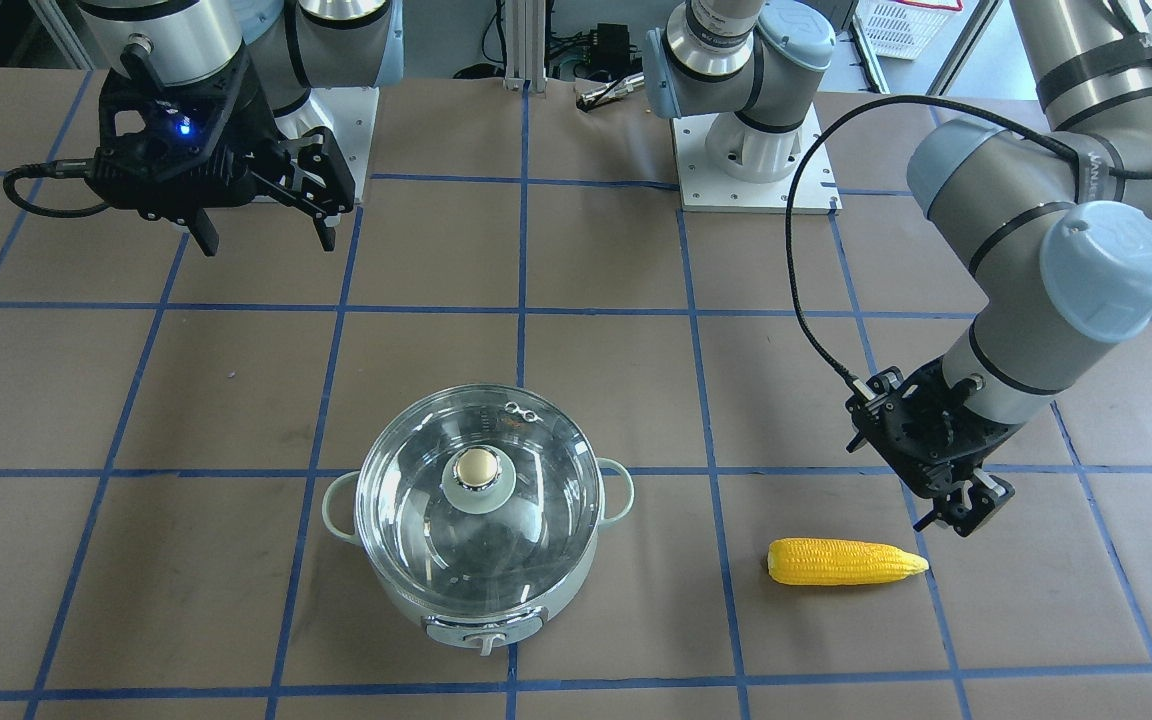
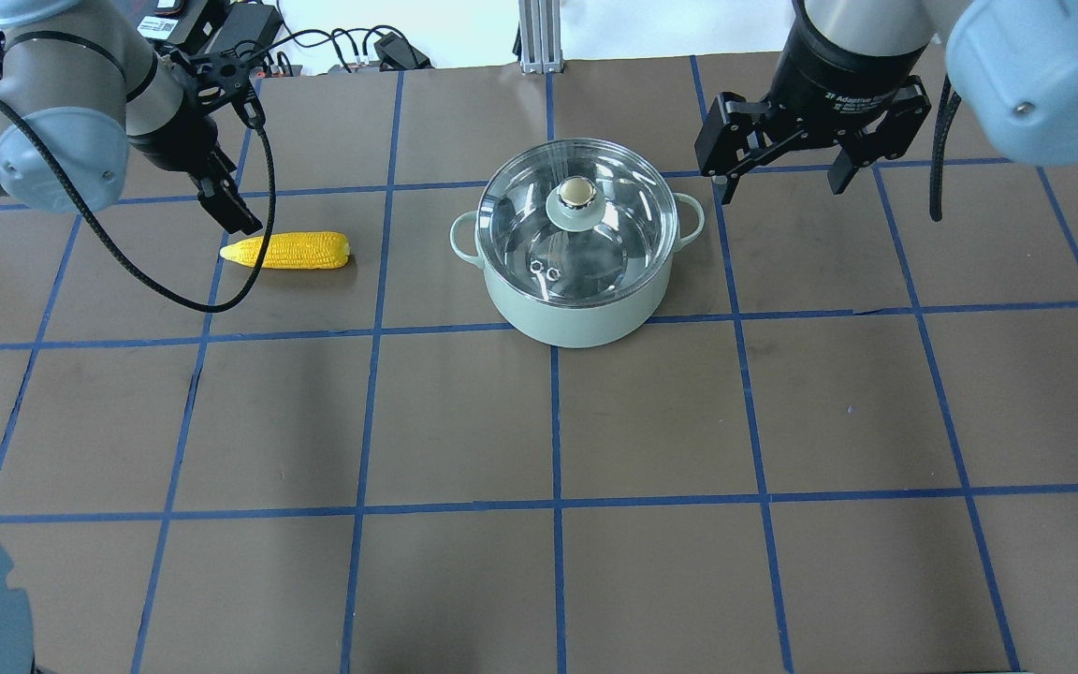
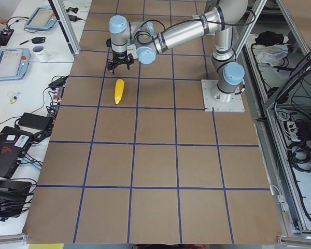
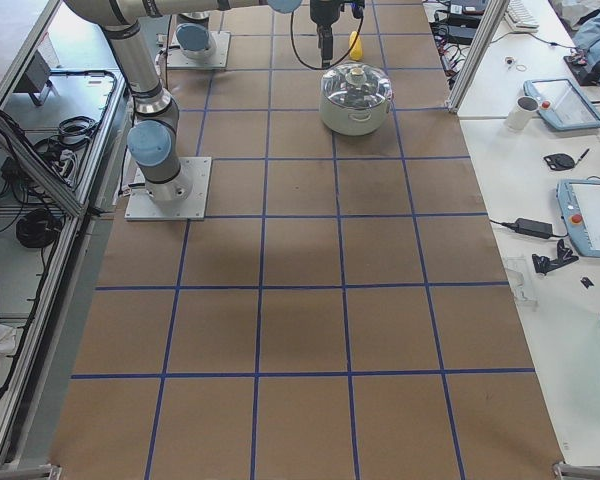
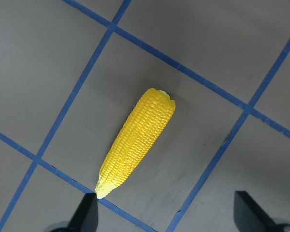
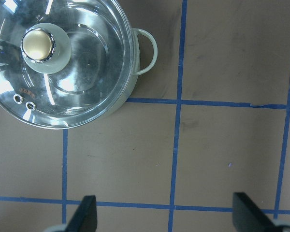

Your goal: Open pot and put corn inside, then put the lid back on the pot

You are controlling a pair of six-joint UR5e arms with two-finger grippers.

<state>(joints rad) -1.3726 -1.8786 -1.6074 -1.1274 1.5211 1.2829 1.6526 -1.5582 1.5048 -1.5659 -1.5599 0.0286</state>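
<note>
The yellow corn (image 1: pixel 845 562) seems shorter than the width of the pot's round opening (image 1: pixel 482 502). I expect the corn to fit in on its side when I lower it.
The mint-green pot (image 2: pixel 576 323) stands on the table with its glass lid (image 2: pixel 614 243) closed on it; the lid's beige knob (image 2: pixel 577 192) is at the centre. The yellow corn (image 2: pixel 288 251) lies flat to the pot's left, its point towards my left gripper (image 2: pixel 232 213). That gripper hovers open and empty just over the corn's pointed end, and the left wrist view shows the corn (image 5: pixel 137 142) ahead of its spread fingers. My right gripper (image 2: pixel 779 187) is open and empty, above the table to the right of the pot, beside its handle (image 6: pixel 146 51).
The table is brown with blue tape grid lines. The two arm bases (image 1: pixel 751 150) stand at the robot's edge. Cables and power supplies (image 2: pixel 249 28) lie along the far edge behind the corn. A desk with tablets (image 4: pixel 590 215) runs along the table's far edge.
</note>
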